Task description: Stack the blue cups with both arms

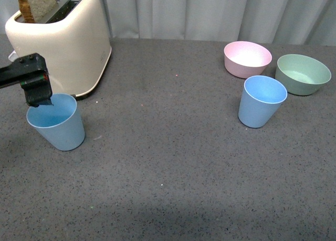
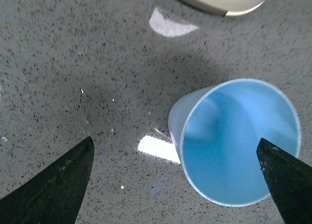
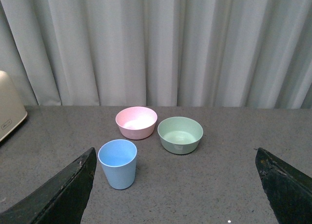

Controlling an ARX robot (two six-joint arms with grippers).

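Both blue cups slope in to a narrower base [image 1: 252,123]. The second cup [image 1: 262,101] will go down nearly to its rim when I lower it into the other cup.
One blue cup [image 1: 56,123] stands mouth up at the left, in front of the toaster. My left gripper [image 1: 39,98] hangs open right over its rear rim. In the left wrist view that cup [image 2: 239,141] fills the space by one finger [image 2: 287,180], which overlaps its mouth, while the other finger [image 2: 53,185] is over bare table; the left gripper [image 2: 174,140] holds nothing. The second blue cup [image 1: 261,101] stands upright at the right. The right arm is out of the front view. My right gripper [image 3: 175,150] is open and well back from this cup [image 3: 118,163].
A cream toaster [image 1: 60,39] with a bread slice [image 1: 35,2] stands at the back left, close behind the left cup. A pink bowl [image 1: 247,58] and a green bowl [image 1: 303,73] sit just behind the right cup. Grey curtains close the back.
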